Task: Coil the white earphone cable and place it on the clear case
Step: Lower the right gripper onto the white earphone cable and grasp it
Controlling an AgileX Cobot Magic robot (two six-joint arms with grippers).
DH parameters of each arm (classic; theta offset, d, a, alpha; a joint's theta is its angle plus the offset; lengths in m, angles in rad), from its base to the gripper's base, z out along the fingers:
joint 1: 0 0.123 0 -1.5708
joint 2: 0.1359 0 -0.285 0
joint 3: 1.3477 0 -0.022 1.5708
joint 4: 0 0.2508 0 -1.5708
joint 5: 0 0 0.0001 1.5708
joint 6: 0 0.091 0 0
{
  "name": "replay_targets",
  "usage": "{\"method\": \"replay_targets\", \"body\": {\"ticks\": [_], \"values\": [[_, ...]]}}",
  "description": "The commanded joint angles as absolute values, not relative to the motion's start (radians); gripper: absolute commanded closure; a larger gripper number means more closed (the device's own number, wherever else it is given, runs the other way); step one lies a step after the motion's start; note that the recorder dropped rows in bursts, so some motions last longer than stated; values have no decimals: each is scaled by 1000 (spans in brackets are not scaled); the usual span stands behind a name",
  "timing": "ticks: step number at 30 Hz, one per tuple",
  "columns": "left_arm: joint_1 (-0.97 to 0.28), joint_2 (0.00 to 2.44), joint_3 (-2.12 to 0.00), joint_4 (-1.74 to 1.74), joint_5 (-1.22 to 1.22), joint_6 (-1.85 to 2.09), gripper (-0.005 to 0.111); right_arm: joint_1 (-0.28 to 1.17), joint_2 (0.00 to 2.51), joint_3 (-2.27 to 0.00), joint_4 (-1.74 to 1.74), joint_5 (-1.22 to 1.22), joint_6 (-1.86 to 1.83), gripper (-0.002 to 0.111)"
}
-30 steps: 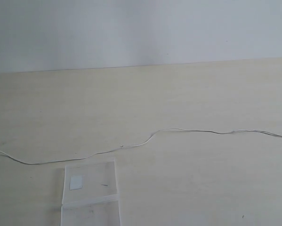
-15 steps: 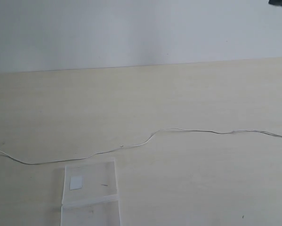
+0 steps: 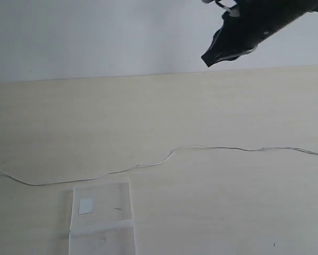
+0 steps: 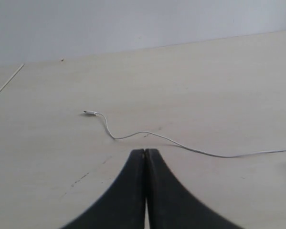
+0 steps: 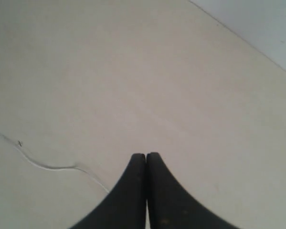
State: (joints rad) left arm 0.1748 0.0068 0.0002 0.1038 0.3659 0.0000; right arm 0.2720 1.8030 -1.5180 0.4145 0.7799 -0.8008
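Observation:
The white earphone cable [image 3: 137, 166] lies clear of the clear case, so the robot's right gripper should keep going down to the cable's middle bend [image 3: 179, 148] until its fingers close around it.
The white earphone cable [image 3: 164, 161] lies stretched out across the table from the left edge to the right edge of the exterior view. The clear case [image 3: 102, 217] lies flat in front of it at lower left, its white sticker [image 3: 85, 206] showing. My right gripper [image 3: 207, 59] hangs high at upper right, well above the table, jaws shut and empty [image 5: 146, 155]. A stretch of cable [image 5: 47, 166] shows in its wrist view. My left gripper [image 4: 146, 151] is shut and empty, just short of the cable [image 4: 133, 135]; the cable's plug end [image 4: 90, 113] lies beyond. The left arm is outside the exterior view.
The light wooden table [image 3: 212, 106] meets a pale wall [image 3: 95, 37] at the back. The case's near end runs off the bottom of the exterior view.
My right arm has swung into the exterior view from the upper right corner, moving left and down. The cable and case have not moved.

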Motion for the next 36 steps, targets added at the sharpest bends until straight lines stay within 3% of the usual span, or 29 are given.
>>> {"method": "replay_targets", "body": {"ticks": [1,9,18,23,30,36], "values": [[177,0,0,95,361,0,107,344,1915,-1671,193,977,-915,108],[177,0,0,95,361,0,107,444,1989,-1703,181,1002,-1184,108],[177,0,0,95,361,0,107,494,2082,-1703,217,1020,-1187,107],[177,0,0,95,361,0,107,494,2135,-1703,195,996,-1181,91],[177,0,0,95,361,0,107,494,2203,-1703,89,959,-1178,56],[177,0,0,95,361,0,107,494,2241,-1703,67,929,-1159,53]]}}
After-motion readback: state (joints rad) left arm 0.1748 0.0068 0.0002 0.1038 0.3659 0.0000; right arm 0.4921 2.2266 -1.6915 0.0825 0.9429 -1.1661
